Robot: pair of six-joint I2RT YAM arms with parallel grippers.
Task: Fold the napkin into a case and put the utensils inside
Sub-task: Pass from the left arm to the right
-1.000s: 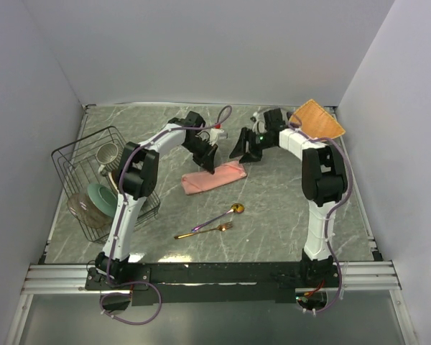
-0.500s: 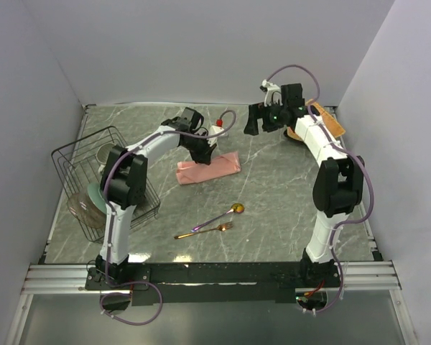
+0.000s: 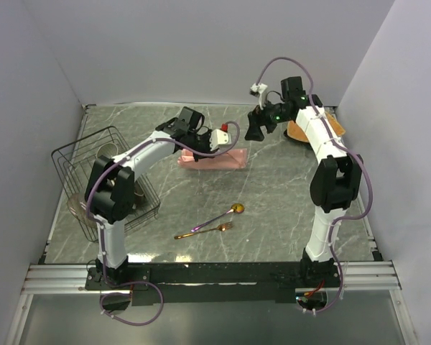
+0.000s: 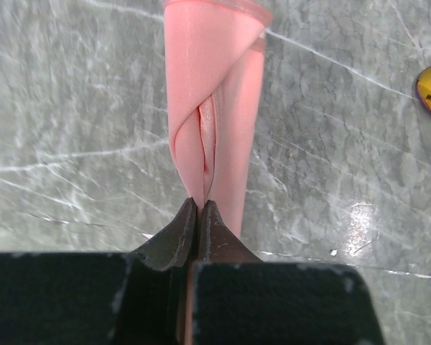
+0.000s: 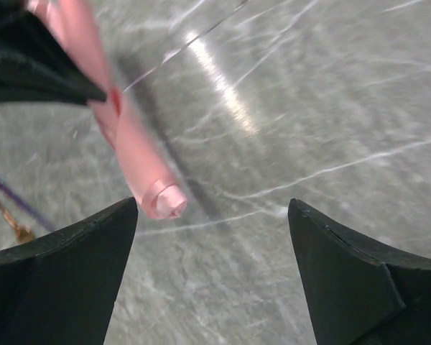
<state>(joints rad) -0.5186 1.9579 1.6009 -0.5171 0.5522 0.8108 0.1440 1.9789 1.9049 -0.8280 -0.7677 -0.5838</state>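
My right gripper needs to grab the cloth [image 4: 207,176] next to the pinch before my left gripper opens, since only my left gripper pinches the napkin's loose folds [image 4: 205,136].
The salmon-pink napkin [image 3: 214,159] is held up, folded into a narrow strip, above the marble table, near the centre toward the back. My left gripper [image 3: 193,149] is shut on it near its middle; in the left wrist view the jaws [image 4: 199,207] pinch the cloth [image 4: 215,86], which runs away from them in loose layers. My right gripper [image 3: 254,130] hovers open above and to the right of the strip's right end. In the right wrist view the napkin's rolled end [image 5: 161,200] sits just inside the left finger, untouched by my right gripper [image 5: 212,205]. The gold spoon [image 3: 221,215] and fork [image 3: 208,231] lie nearer the front.
A black wire rack [image 3: 70,159] with a bowl, plate and cup stands at the left. An orange-tan woven mat [image 3: 329,123] lies at the back right corner behind the right arm. Grey walls close in the table on three sides.
My right gripper has let go of the napkin, opened, and lifted back to the right. My left gripper has pulled the folded napkin toward the back and turned it level.
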